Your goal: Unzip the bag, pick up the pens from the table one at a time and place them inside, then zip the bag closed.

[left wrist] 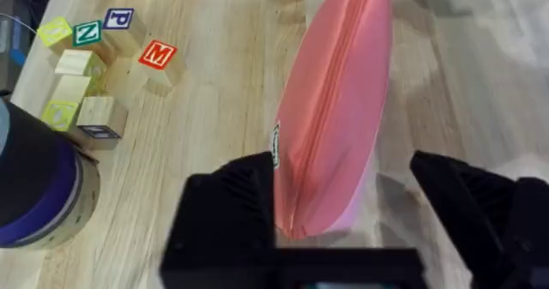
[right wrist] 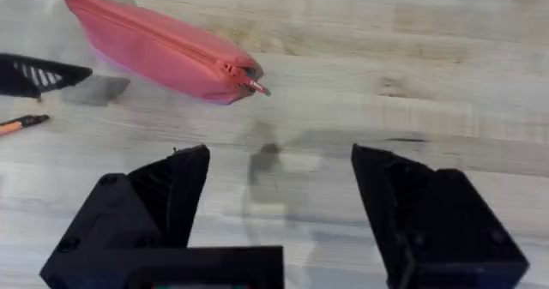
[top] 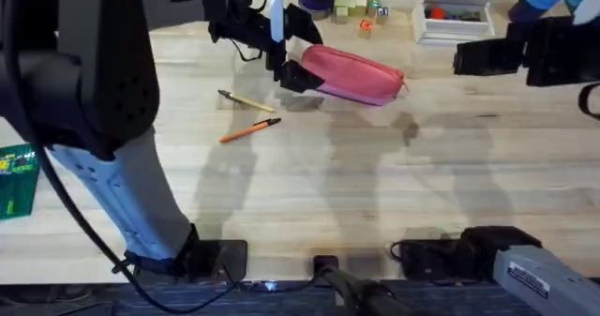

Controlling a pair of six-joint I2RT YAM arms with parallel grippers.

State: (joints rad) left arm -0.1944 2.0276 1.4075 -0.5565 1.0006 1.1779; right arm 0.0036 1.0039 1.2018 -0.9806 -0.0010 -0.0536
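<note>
The pink bag's zipper-pull end (top: 400, 82) is lying free, so I expect the bag (top: 352, 75) to swing around my left gripper once I pull with my right gripper.
The pink bag (top: 352, 72) lies on the table (top: 375, 185) at the back centre, its zipper shut along the top. My left gripper (top: 291, 72) is open at the bag's left end; in the left wrist view the bag (left wrist: 339, 109) lies between the spread fingers (left wrist: 232, 212). The tan-yellow pen (top: 246, 100) and the orange pen (top: 251, 130) lie on the wood in front of the bag's left end. My right gripper (top: 464, 58) hovers open to the right of the bag, holding nothing. In its wrist view the bag (right wrist: 163, 45) shows its zipper pull (right wrist: 253, 85) pointing toward that gripper (right wrist: 279, 165).
Lettered wooden blocks (top: 361, 11) and a white box (top: 457, 16) stand along the back edge. A purple roll (left wrist: 34, 186) sits near the blocks (left wrist: 86, 66). A green packet (top: 17, 180) lies at the left edge.
</note>
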